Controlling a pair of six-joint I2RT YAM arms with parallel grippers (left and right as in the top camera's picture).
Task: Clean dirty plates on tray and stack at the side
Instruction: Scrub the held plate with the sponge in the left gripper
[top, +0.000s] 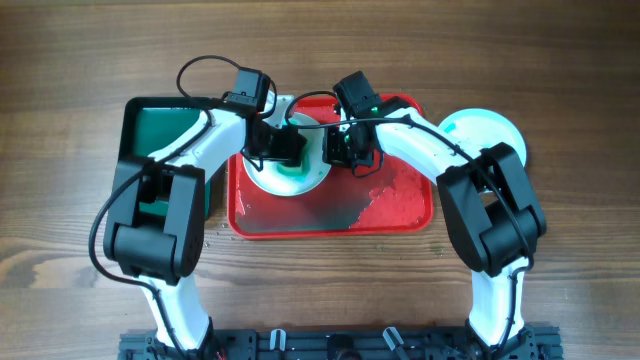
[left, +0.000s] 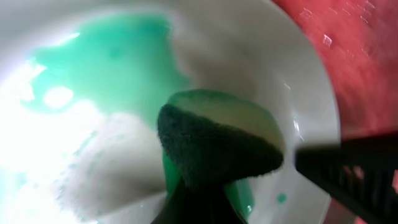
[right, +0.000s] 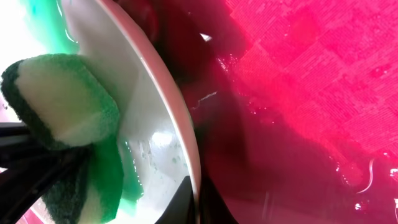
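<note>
The teal-green smear (left: 118, 59) lies wet on the plate, so my left gripper should lift the sponge clear before my right gripper tips the plate over the red tray (top: 340, 208).
A white plate (top: 292, 176) with a teal-green smear sits tilted on the red tray (top: 400, 215). My left gripper (top: 283, 148) is shut on a green-and-yellow sponge (left: 217, 140) that presses on the plate's face (left: 112, 81). My right gripper (top: 338, 152) is shut on the plate's rim (right: 180, 112) and holds it up off the tray (right: 298, 93); the sponge (right: 62, 102) shows in the right wrist view too. A pale-aqua plate (top: 490, 130) lies on the table to the right of the tray.
A dark green tray (top: 160, 125) stands left of the red tray. Wet patches and a dark smear (top: 340, 212) lie on the red tray's floor. The wooden table (top: 70, 150) spreads around both trays.
</note>
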